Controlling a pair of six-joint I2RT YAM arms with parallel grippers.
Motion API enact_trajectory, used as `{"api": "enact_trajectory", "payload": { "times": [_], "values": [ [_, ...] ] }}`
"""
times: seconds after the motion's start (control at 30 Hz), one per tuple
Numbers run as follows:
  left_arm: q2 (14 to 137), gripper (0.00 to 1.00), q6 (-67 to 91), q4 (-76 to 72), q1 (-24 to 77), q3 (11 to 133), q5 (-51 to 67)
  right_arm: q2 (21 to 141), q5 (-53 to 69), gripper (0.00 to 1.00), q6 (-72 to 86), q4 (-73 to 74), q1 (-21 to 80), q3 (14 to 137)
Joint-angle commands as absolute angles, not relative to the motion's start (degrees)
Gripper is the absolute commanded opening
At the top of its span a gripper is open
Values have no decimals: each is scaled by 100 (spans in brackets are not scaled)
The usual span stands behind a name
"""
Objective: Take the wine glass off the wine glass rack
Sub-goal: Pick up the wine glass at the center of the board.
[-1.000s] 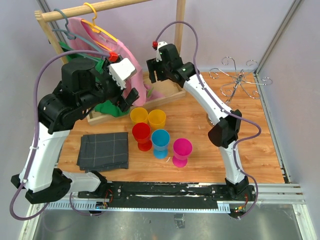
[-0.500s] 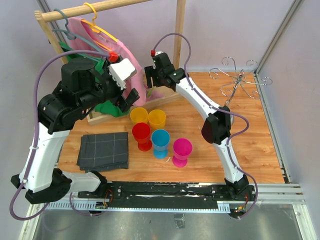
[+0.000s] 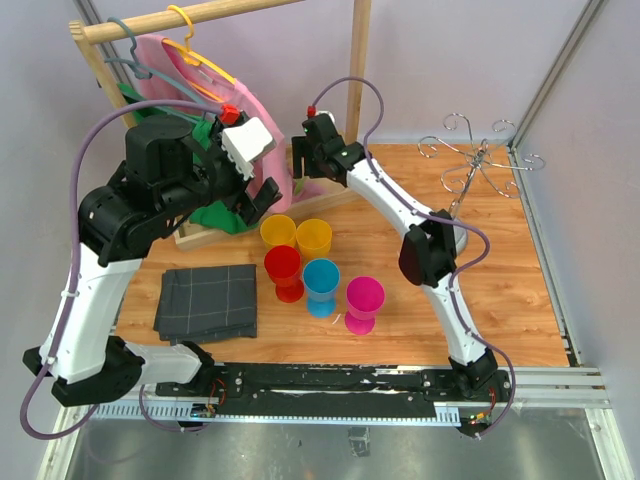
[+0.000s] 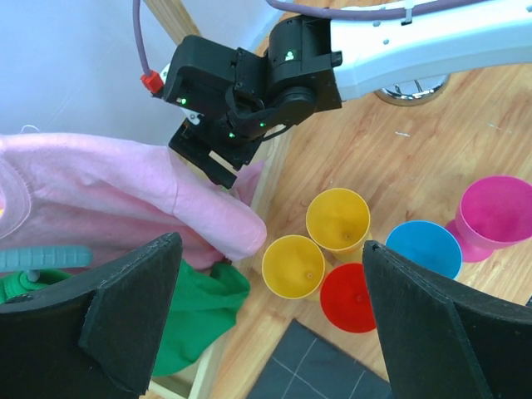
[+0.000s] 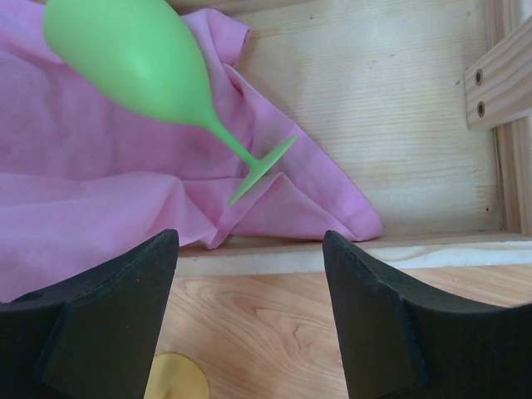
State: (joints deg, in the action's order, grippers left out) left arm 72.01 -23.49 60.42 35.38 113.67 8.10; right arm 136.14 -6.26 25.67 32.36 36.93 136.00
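Observation:
The green wine glass's foot [image 5: 263, 169] is edge-on in front of my right gripper's open fingers, so I keep moving in until the fingers are on both sides of its near rim [image 5: 233, 199].
The chrome wine glass rack [image 3: 478, 160] stands at the back right of the table, and no glass shows on its hooks. Its round base shows in the left wrist view [image 4: 411, 87]. A green wine glass [image 5: 150, 66] lies tilted on pink cloth [image 5: 83, 183] in the wooden rack's base tray. My right gripper [image 5: 249, 237] is open and empty, just short of the glass's foot; in the top view it [image 3: 305, 162] is at the tray's edge. My left gripper [image 3: 262, 198] is open and empty above the yellow cups [image 4: 295, 266].
Five cups stand mid-table: two yellow [image 3: 296, 235], red [image 3: 283, 268], blue [image 3: 321, 280], magenta [image 3: 364, 298]. A dark folded cloth [image 3: 207, 300] lies at the left. The wooden clothes rack [image 3: 180, 20] holds hangers, with pink and green cloth [image 4: 191, 316] below.
My right gripper has moved down toward the wooden tray. The left arm has not moved.

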Motion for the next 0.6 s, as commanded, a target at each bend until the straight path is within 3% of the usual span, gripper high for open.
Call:
{"api": "enact_trajectory", "payload": {
  "times": [0.0, 0.57],
  "values": [
    [7233, 95, -2279, 5906, 3524, 11469, 908, 13963, -917, 72, 2989, 3273, 3797, 13728],
    [7273, 95, -2288, 5902, 3524, 11460, 923, 14302, -818, 72, 3694, 3001, 3779, 13662]
  ]
}}
